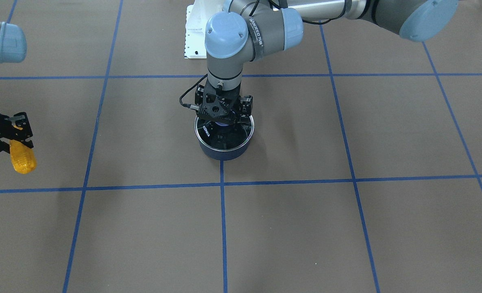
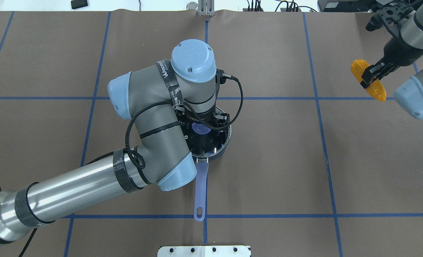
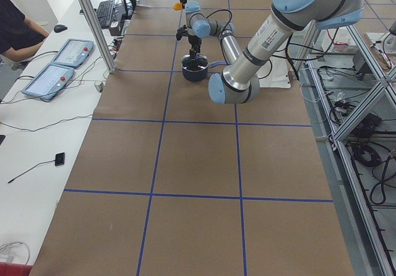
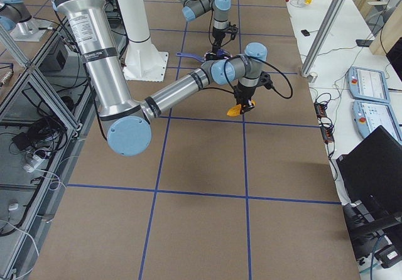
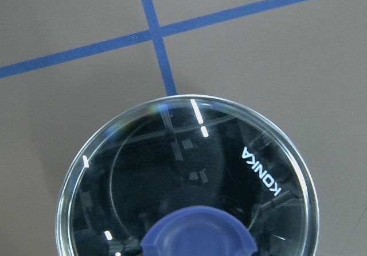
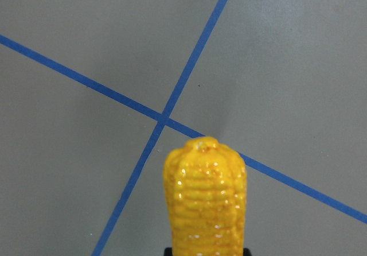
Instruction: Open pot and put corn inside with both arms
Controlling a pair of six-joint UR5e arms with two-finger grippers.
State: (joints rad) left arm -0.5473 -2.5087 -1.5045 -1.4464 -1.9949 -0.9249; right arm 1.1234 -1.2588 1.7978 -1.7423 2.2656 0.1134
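Observation:
I expect an empty pot (image 1: pixel 223 153) when I raise the glass lid by its blue knob, because only an even dark inside (image 1: pixel 227 139) can be seen through the lid.
A dark blue pot (image 1: pixel 224 152) with a glass lid (image 5: pixel 189 164) and a blue knob (image 5: pixel 198 233) stands at the table's middle, its lavender handle (image 2: pixel 200 189) pointing toward the robot. The lid is on the pot. My left gripper (image 1: pixel 223 119) points straight down over the lid, its fingers spread on either side of the knob; it looks open. My right gripper (image 2: pixel 372 75) is shut on the orange-yellow corn (image 2: pixel 370 80) and holds it above the table far to the right of the pot. The corn also fills the bottom of the right wrist view (image 6: pixel 205 198).
Brown table cover with a blue tape grid (image 1: pixel 222 228). The white robot base plate (image 2: pixel 204 251) is at the near edge. A person (image 3: pixel 15 28) and teach pendants (image 3: pixel 62 53) are at a side desk beyond an aluminium post (image 3: pixel 93 22).

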